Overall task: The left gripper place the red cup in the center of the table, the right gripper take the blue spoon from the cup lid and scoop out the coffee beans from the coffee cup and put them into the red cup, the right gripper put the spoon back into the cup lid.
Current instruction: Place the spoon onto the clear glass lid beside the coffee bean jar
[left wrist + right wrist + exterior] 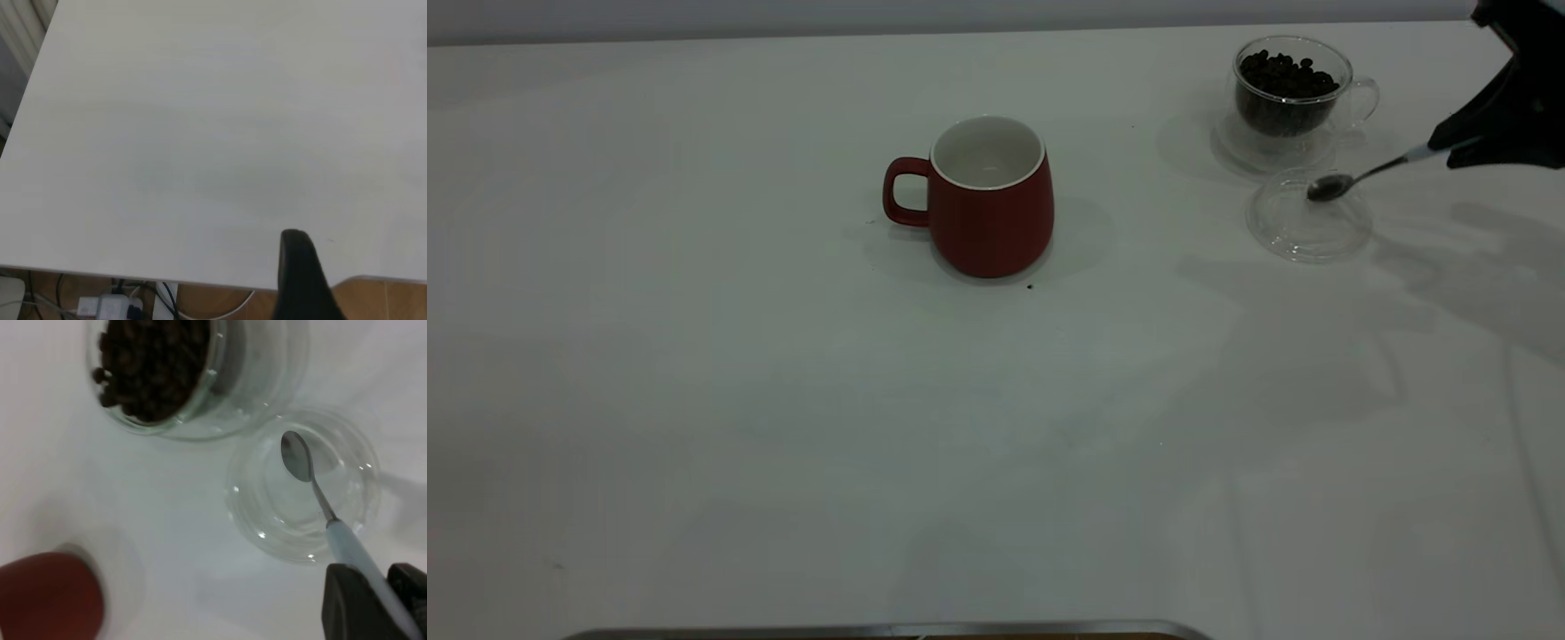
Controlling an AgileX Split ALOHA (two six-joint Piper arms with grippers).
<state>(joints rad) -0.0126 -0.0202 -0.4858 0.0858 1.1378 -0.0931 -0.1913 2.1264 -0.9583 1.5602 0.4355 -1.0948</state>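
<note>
The robot's right gripper should keep bringing the spoon down until its bowl touches the lid, and then let go, as the blue spoon's empty bowl (1330, 188) hangs over the cup lid (1309, 222).
The red cup (989, 200) stands upright in the middle of the table (783, 400), handle to the left, white inside showing. It also shows in the right wrist view (50, 593). The coffee cup (1288, 89) with coffee beans (1288, 76) stands at the far right on a clear base. The cup lid (1309, 222) lies just in front of it. My right gripper (1463, 151) is shut on the blue spoon (1360, 176) by its pale blue handle; the spoon's bowl hangs just above the lid. In the right wrist view the spoon (313, 483) points over the lid (303, 487). One left finger (300, 280) shows over the table edge.
The clear saucer-like base (1258, 147) sits under the coffee cup. A single dark bean or speck (1030, 286) lies on the table in front of the red cup. A metal edge (889, 629) runs along the near side. Cables and a plug (113, 307) lie below the table.
</note>
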